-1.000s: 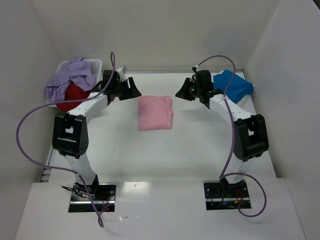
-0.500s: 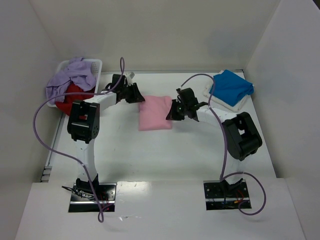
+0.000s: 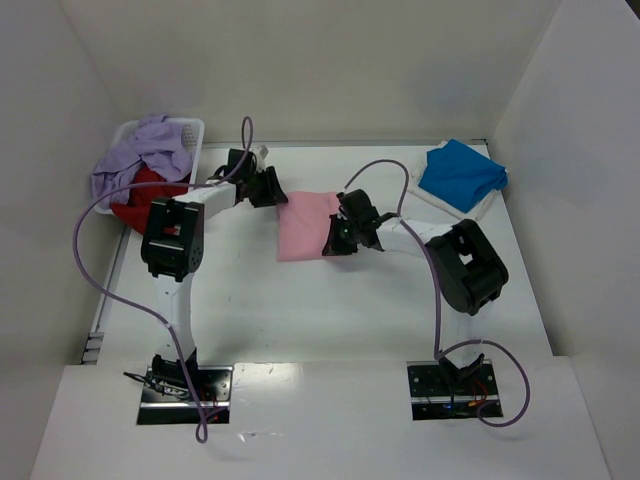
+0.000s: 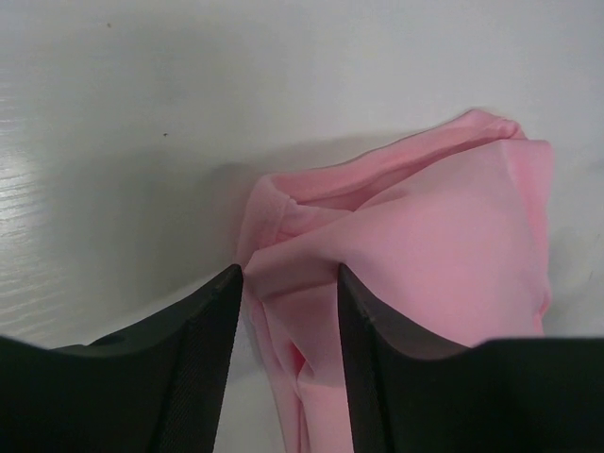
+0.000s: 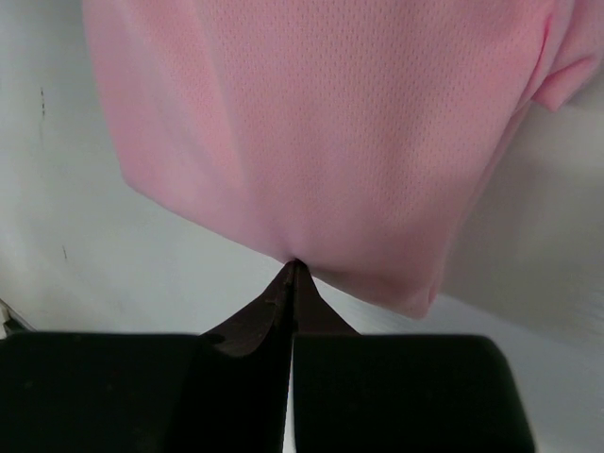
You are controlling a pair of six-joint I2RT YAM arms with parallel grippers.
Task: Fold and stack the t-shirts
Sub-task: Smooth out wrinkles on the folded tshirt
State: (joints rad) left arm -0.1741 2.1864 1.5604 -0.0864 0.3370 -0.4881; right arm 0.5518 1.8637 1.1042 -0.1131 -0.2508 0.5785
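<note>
I can see a fold sticking out along the t-shirt's side while my right gripper pinches the pink t-shirt's near edge (image 5: 300, 253). Next, the gripper opens, moves outward and to the right, and then grabs that side (image 5: 547, 77).
The folded light pink t-shirt (image 3: 303, 225) lies mid-table. My left gripper (image 3: 272, 190) is at its far left corner. In the left wrist view the gripper (image 4: 288, 283) is open, its jaws on either side of that corner of the pink t-shirt (image 4: 425, 236). My right gripper (image 3: 335, 242) is at the shirt's near edge. In the right wrist view it (image 5: 294, 264) is shut, its tips only touching the edge of the pink t-shirt (image 5: 321, 123). The bright blue t-shirt (image 3: 462, 172) lies folded at the back right. The lavender t-shirt (image 3: 140, 152) and the red t-shirt (image 3: 140, 197) are heaped at the back left.
The white perforated basket (image 3: 190, 129) stands at the back left under the lavender and red shirts. A white folded cloth (image 3: 472, 207) lies under the blue shirt. White walls close in the table on three sides. Purple cables loop from both arms.
Both arms came in from either side to the pink t-shirt. The left gripper reached its far left corner and the right gripper came, already shut, to its near edge.
</note>
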